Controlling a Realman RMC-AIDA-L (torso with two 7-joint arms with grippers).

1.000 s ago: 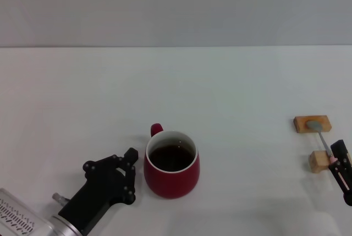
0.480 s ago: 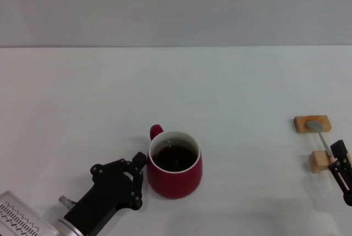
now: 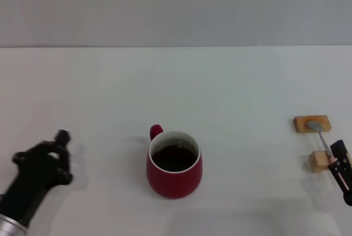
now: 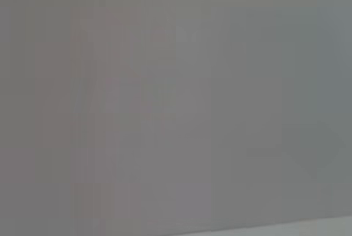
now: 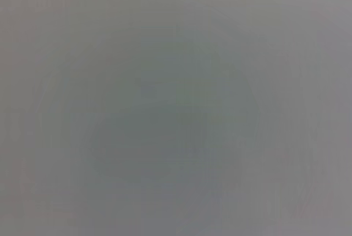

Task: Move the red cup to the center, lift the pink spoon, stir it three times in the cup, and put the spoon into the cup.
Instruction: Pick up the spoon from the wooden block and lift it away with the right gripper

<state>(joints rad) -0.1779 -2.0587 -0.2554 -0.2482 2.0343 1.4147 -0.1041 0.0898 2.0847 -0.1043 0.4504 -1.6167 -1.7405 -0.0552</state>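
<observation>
The red cup point(image 3: 174, 170) is upright at the table's center, so the robot's left gripper keeps backing away over the clear tabletop point(image 3: 14, 129) until it rests well aside.
The red cup point(image 3: 174, 171) stands upright near the middle front of the white table point(image 3: 181, 82), dark liquid inside, its handle pointing to the far left. My left gripper point(image 3: 64, 156) is shut and empty at the front left, well apart from the cup. The pink spoon point(image 3: 320, 134) lies at the right across two tan wooden blocks, its grey bowl on the far block point(image 3: 312, 123). My right gripper point(image 3: 338, 159) is at the spoon's pink handle end, by the near block point(image 3: 317, 162). Both wrist views show only plain grey.
A grey wall point(image 3: 176, 5) rises behind the table's far edge. The right gripper sits close to the picture's right edge.
My left gripper has pulled back to the left, away from the cup it was beside. The cup shifted slightly right a moment earlier and now stands still. The right gripper and spoon have not moved.
</observation>
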